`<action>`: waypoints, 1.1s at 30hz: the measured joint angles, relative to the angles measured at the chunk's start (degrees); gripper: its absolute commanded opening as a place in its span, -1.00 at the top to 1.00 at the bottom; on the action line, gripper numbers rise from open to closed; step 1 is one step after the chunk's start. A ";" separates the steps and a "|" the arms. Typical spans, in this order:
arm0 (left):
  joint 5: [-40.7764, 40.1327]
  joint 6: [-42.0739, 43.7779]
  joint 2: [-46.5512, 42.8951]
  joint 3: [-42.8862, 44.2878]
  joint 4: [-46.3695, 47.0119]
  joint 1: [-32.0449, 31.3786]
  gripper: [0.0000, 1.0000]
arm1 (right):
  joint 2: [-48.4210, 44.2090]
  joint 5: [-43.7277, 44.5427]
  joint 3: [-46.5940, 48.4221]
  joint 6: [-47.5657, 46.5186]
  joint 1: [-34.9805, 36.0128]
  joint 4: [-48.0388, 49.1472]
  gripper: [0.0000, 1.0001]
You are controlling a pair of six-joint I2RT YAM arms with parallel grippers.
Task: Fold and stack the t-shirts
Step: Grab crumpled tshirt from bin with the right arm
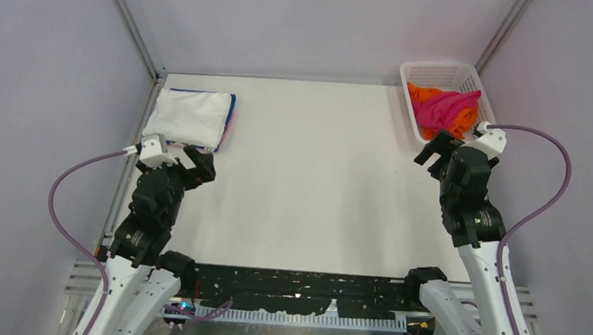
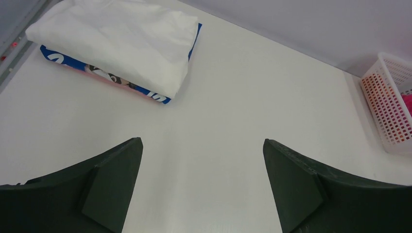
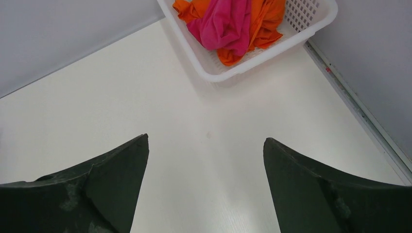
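Note:
The magenta-pink t-shirt (image 1: 444, 110) is on top of the orange t-shirt, so my right gripper goes on over the basket (image 1: 449, 103) and down before its open fingers are on both sides of magenta-pink cloth.
A folded white t-shirt (image 1: 190, 116) tops a stack at the table's far left, with blue (image 1: 231, 108) and pink edges under it. The stack also shows in the left wrist view (image 2: 121, 39), with the blue edge (image 2: 97, 73). A crumpled magenta-pink t-shirt (image 1: 443, 105) lies over an orange t-shirt (image 1: 425, 94) in the basket; both show in the right wrist view, magenta (image 3: 223, 24) and orange (image 3: 265, 22). My left gripper (image 1: 198, 159) is open and empty, just in front of the stack. My right gripper (image 1: 435, 151) is open and empty, just in front of the basket.
The white lattice basket (image 1: 407, 112) stands at the far right corner, also in the right wrist view (image 3: 272, 53) and the left wrist view (image 2: 388, 97). Grey walls and metal frame rails (image 1: 134, 26) bound the white table (image 1: 316, 177).

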 measured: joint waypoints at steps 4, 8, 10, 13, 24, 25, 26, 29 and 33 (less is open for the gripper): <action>0.44 -0.79 -0.17 0.00 -0.11 0.00 -0.98 | 0.52 -1.70 -0.02 -0.59 0.00 0.50 -0.91; 0.61 -0.90 -0.17 0.00 -0.37 0.00 -0.98 | 2.54 -3.17 0.04 -2.01 0.00 1.81 -0.91; 0.74 -0.90 -0.17 0.00 -0.42 0.00 -0.98 | 4.57 -3.15 0.94 -2.43 0.00 1.66 -0.91; 0.98 -0.87 -0.04 0.00 -0.42 0.00 -0.98 | 9.14 -2.32 4.48 -2.89 -0.04 1.42 -0.91; 1.62 -0.83 1.27 -0.13 0.22 0.00 -0.98 | 41.11 -0.22 30.14 -3.48 -9.49 4.72 -0.99; 1.62 -0.83 1.46 -0.13 0.31 0.00 -0.98 | 45.29 -0.09 33.00 -3.32 -10.49 4.74 -0.97; 1.64 -0.83 1.60 -0.15 0.48 0.00 -0.98 | 49.57 0.15 35.93 -3.28 -11.45 5.07 -0.91; 1.62 -0.83 1.86 -0.68 1.33 0.00 -0.98 | 61.20 0.13 43.32 -3.48 -13.22 5.42 -0.80; 1.57 -0.83 2.45 -1.44 2.40 0.00 -0.98 | 74.60 -1.25 51.82 -4.70 -14.29 4.98 -0.54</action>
